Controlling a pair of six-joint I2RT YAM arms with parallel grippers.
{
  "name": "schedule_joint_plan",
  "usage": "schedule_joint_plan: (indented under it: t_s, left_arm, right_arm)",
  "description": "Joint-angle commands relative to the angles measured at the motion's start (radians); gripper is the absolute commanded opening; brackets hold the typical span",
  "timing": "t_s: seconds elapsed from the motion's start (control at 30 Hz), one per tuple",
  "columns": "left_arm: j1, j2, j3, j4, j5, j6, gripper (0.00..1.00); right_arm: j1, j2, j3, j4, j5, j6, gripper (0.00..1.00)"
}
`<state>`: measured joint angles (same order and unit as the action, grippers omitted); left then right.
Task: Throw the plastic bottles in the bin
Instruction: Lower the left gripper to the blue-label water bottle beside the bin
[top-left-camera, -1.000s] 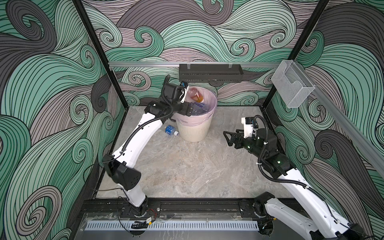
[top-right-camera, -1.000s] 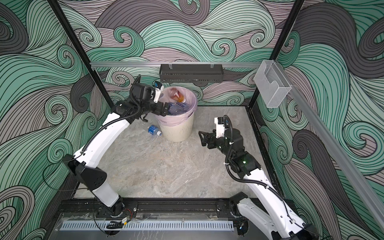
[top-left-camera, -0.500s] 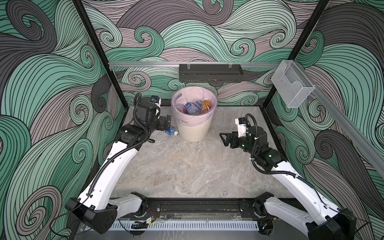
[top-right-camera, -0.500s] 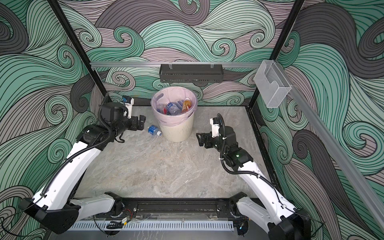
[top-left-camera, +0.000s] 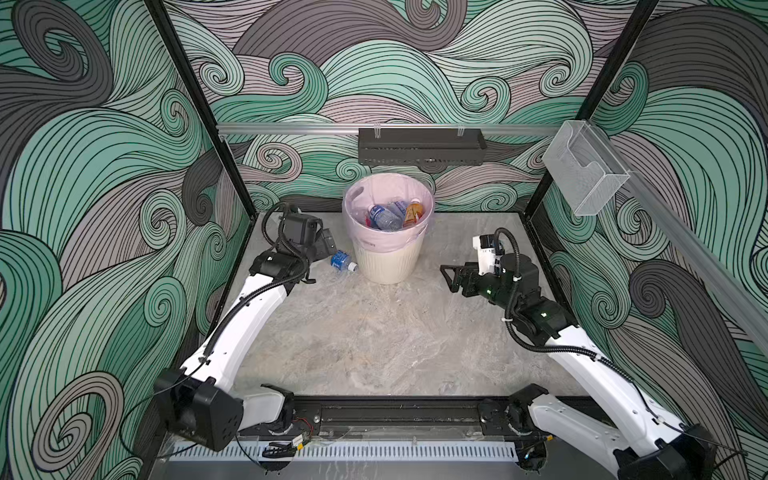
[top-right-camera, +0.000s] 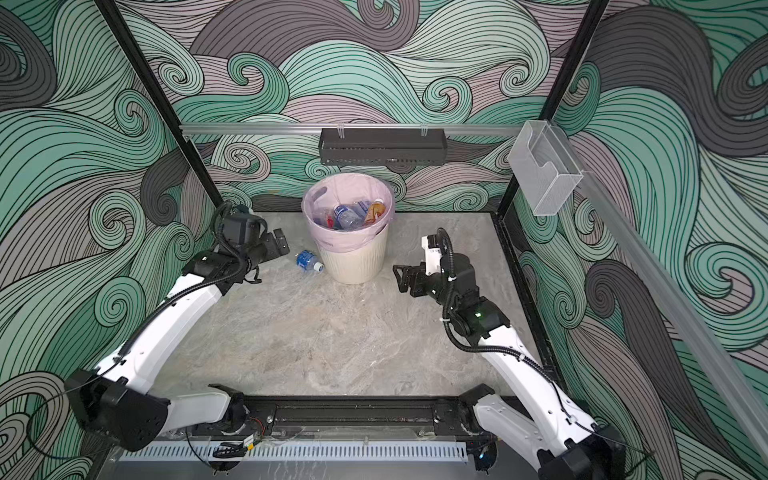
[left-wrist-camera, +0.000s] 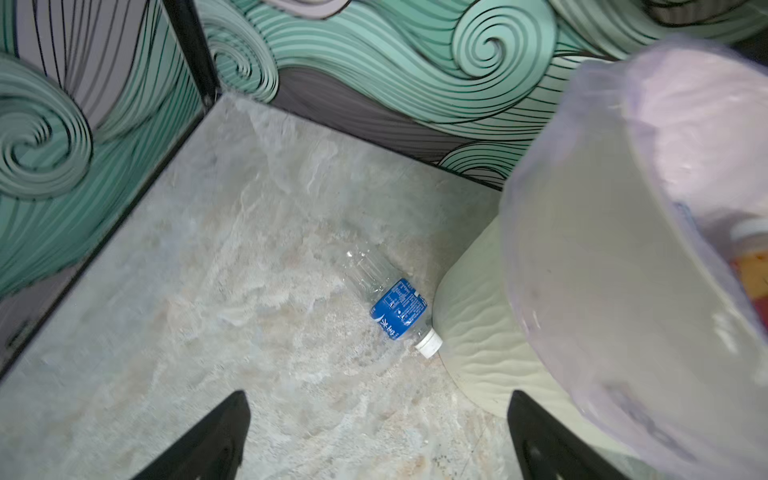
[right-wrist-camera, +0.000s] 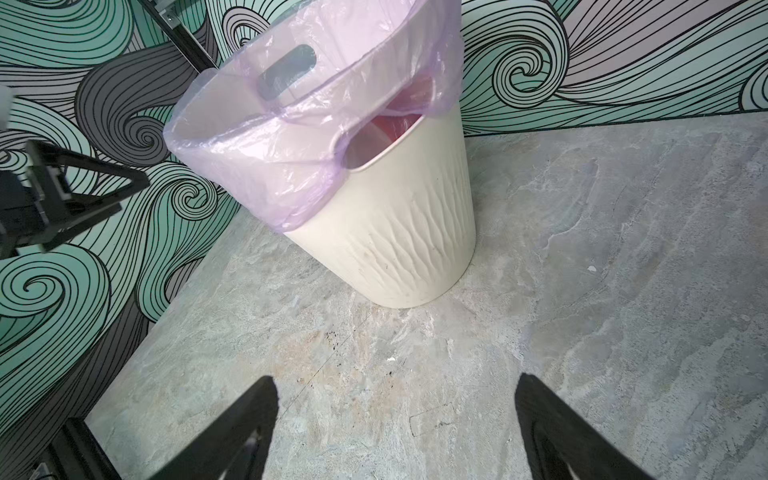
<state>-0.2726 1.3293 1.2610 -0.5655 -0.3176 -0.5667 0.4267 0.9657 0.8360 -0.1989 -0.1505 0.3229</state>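
Note:
I should go on lowering my left gripper at the bottle's clear end (left-wrist-camera: 368, 269) before the gripper's fingers straddle the bottle's body (left-wrist-camera: 385, 289), because that end lies free of the bin.
The bin (top-left-camera: 388, 259) (top-right-camera: 353, 264) is a cream ribbed wastebasket with a pale pink liner, standing at the back middle of the floor. Several plastic bottles (top-left-camera: 386, 216) (top-right-camera: 348, 216) lie inside it. A clear bottle with a blue label (top-left-camera: 343, 261) (top-right-camera: 308, 261) (left-wrist-camera: 395, 307) lies on the floor, its white cap against the bin's foot (left-wrist-camera: 478, 328). My left gripper (top-left-camera: 326, 245) (top-right-camera: 279, 246) (left-wrist-camera: 376, 399) hangs open and empty just left of that bottle. To the right of the bin (right-wrist-camera: 395, 241), my right gripper (top-left-camera: 448, 277) (top-right-camera: 400, 277) (right-wrist-camera: 395, 382) is open and empty.
A clear box (top-left-camera: 586, 170) hangs on the right wall rail and a black tray (top-left-camera: 419, 145) on the rear rail. Black corner posts (top-left-camera: 199, 104) and patterned walls close in the floor. The arms' base rail (top-left-camera: 399, 411) runs along the front edge.
My left arm has swung from over the bin's rim down and left, to well above the floor beside the blue-label bottle. My right gripper has dropped slightly and stayed right of the bin.

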Motion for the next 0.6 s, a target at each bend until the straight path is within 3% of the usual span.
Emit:
schedule_joint_plan:
  t_s: [0.0, 0.27, 0.57]
  left_arm:
    - [0.045, 0.099, 0.016, 0.006, 0.012, -0.237, 0.99]
    - [0.086, 0.263, 0.028, 0.093, 0.074, -0.428, 0.99]
    - [0.118, 0.476, 0.138, 0.128, 0.235, -0.488, 0.99]
  right_arm:
    - [-0.003, -0.002, 0.012, 0.0, -0.009, 0.006, 0.89]
    - [-0.003, -0.036, -0.021, -0.013, -0.001, -0.007, 0.9]
    - [-0.003, -0.042, -0.025, -0.008, -0.01, 0.009, 0.9]
